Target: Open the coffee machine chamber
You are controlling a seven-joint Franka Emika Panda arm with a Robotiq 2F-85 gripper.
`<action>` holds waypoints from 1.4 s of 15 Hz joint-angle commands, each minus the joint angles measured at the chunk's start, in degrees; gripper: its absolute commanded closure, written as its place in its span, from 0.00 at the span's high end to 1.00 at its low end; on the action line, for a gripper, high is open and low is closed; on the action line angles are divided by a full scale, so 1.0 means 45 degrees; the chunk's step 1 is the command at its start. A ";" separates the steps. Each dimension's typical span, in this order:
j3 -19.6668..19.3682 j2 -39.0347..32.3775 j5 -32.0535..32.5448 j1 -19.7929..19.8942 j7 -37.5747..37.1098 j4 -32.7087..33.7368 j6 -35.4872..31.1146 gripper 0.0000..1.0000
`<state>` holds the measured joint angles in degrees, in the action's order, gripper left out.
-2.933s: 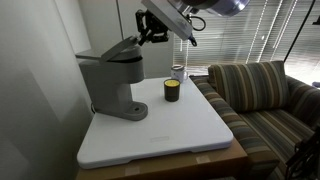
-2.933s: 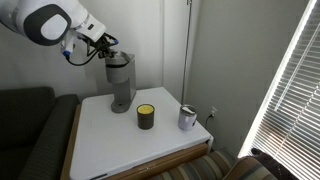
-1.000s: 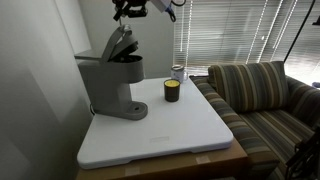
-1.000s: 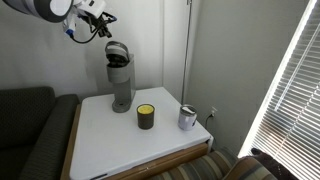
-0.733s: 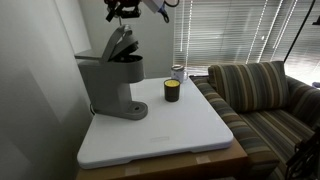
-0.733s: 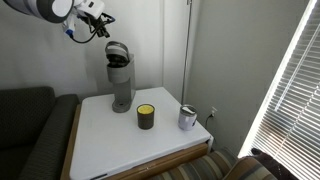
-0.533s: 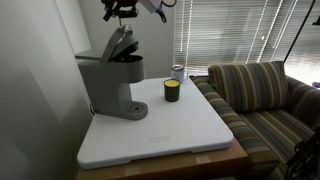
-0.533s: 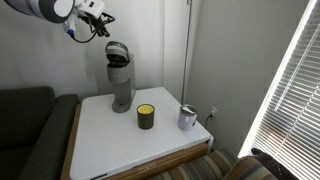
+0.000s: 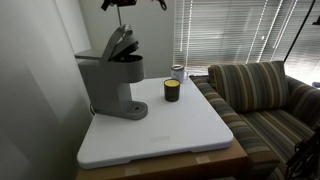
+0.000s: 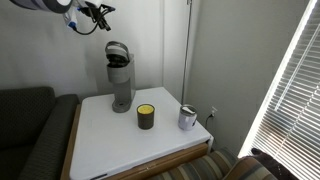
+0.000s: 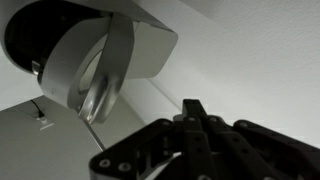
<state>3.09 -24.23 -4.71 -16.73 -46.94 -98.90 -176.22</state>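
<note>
My fingers are clear of the chamber lid (image 9: 121, 45), which stands tilted up, so my gripper keeps going up until it hangs high above the coffee machine and opens.
The grey coffee machine (image 9: 105, 85) stands at the back of the white table, and it shows in both exterior views (image 10: 122, 88). Its chamber lid (image 9: 121, 42) is tilted up and open (image 10: 117, 52). In the wrist view I look down on the raised lid (image 11: 100, 70) and the dark open chamber (image 11: 35, 35). My gripper (image 9: 120, 3) hangs well above the machine at the top edge of the picture, apart from the lid (image 10: 98, 14). Its fingers (image 11: 193, 108) are pressed together with nothing between them.
A small dark cup with a yellow top (image 9: 172, 90) (image 10: 146, 116) and a metal cup (image 9: 178, 72) (image 10: 187, 118) stand on the white table top (image 9: 160, 130). A striped sofa (image 9: 265, 100) stands beside the table. A wall stands behind the machine.
The lid went from nearly closed to raised. Over the last second my gripper has moved up, away from the open lid, which has stayed put.
</note>
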 commanded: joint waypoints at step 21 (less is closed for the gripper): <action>0.0239 0.4000 0.3707 0.0349 -0.3776 -0.0047 1.2353 0.82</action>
<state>2.43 -7.26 11.28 -16.87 -63.22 -97.83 -121.13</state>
